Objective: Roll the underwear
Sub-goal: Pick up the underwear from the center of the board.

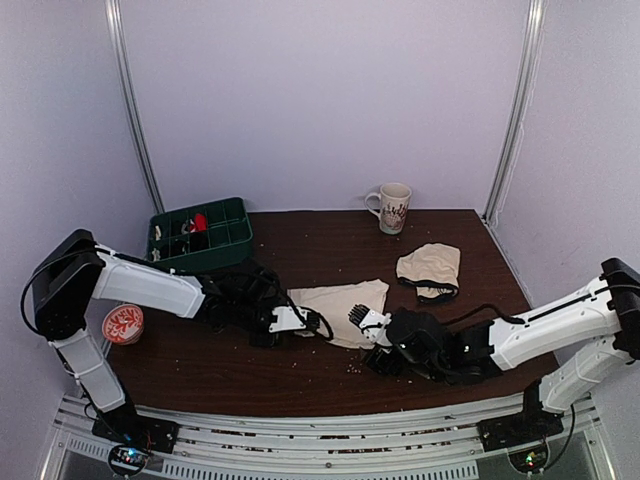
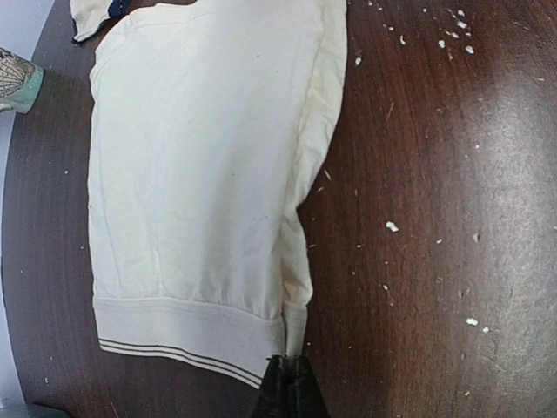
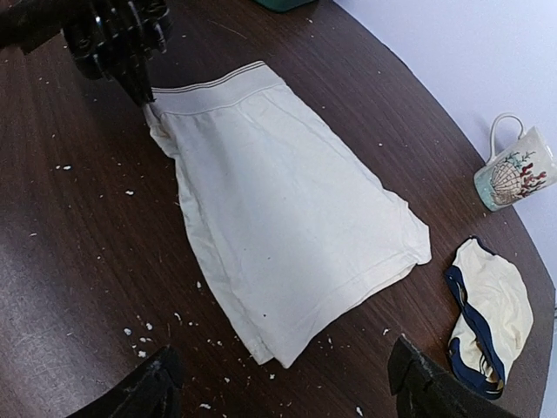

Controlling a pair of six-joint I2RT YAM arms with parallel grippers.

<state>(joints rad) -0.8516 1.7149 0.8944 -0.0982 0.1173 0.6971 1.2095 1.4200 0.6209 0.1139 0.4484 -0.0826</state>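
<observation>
My right gripper carries on to the underwear's near edge (image 3: 213, 261), which lies free, and closes there while my left gripper is on the waistband corner (image 3: 164, 111).
A cream pair of underwear (image 1: 340, 303) lies flat on the dark wooden table, its striped waistband (image 2: 174, 335) toward the left arm. My left gripper (image 2: 291, 373) is shut on the near corner of that waistband, where the side edge folds over. In the right wrist view the same left gripper (image 3: 122, 39) shows at the waistband corner of the underwear (image 3: 278, 200). My right gripper (image 3: 283, 392) stands wide open just short of the leg-hem end, holding nothing; in the top view the right gripper (image 1: 362, 322) sits at the garment's right edge.
A second cream underwear with dark trim (image 1: 430, 268) lies crumpled at the right back. A patterned mug (image 1: 392, 207) stands at the far edge, a green compartment box (image 1: 200, 232) at the back left, a red-and-white round lid (image 1: 123, 323) at the left. White crumbs (image 2: 392, 226) dot the table.
</observation>
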